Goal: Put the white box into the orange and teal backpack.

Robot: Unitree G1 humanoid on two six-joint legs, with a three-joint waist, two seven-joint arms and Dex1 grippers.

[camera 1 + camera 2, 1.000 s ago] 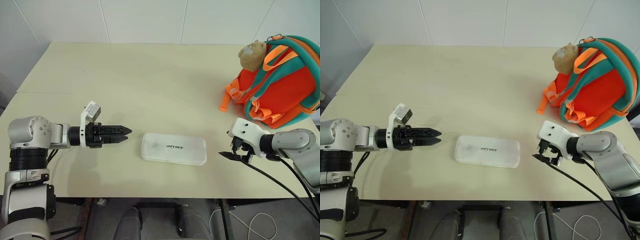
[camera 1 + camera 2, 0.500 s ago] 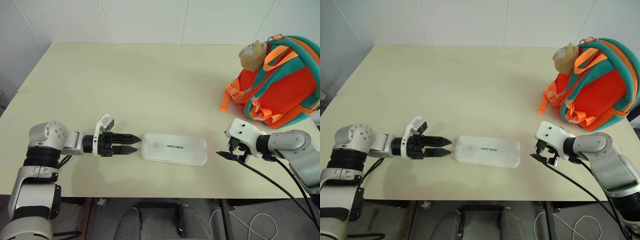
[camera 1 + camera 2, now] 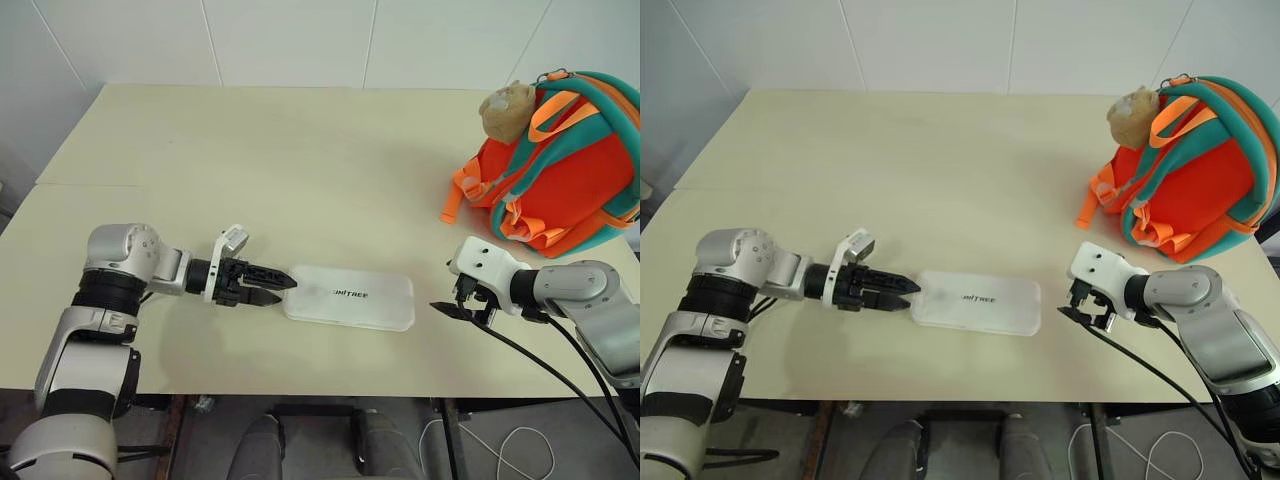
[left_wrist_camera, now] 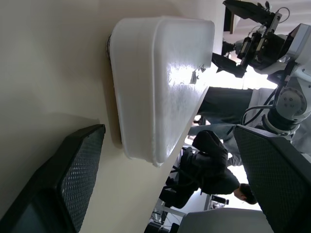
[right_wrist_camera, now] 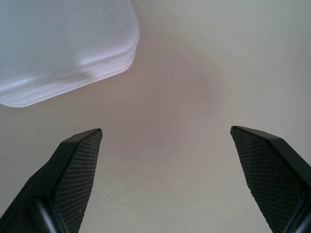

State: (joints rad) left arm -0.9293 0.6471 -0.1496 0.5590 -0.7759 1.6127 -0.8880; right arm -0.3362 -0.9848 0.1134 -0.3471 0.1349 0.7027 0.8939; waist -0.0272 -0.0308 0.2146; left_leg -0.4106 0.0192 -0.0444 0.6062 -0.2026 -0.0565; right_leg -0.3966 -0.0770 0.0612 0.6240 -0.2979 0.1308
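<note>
The left gripper's open fingers span the height of the white box's short end (image 4: 136, 92), so the robot should keep moving in until the end (image 3: 293, 309) sits deep inside, then close.
The white box (image 3: 350, 297) lies flat near the table's front edge, its long side running left to right. My left gripper (image 3: 287, 290) is open and points right, with its tips at the box's left short end. In the left wrist view that end of the box (image 4: 160, 87) sits between the two spread fingers (image 4: 73, 184); whether they touch it I cannot tell. My right gripper (image 3: 455, 308) is open and low over the table, a short way right of the box, whose corner (image 5: 63, 43) shows ahead of it. The orange and teal backpack (image 3: 560, 170) stands at the far right, behind the right gripper.
A tan plush charm (image 3: 503, 108) hangs at the backpack's top left. The cream table (image 3: 300, 150) stretches wide behind the box. Its front edge runs just below both grippers, and black cables trail from the right arm over that edge.
My left gripper has moved right and a little down, from a gap left of the box to the box's left end. The right gripper has moved slightly left, toward the box; the box and backpack have stayed put.
</note>
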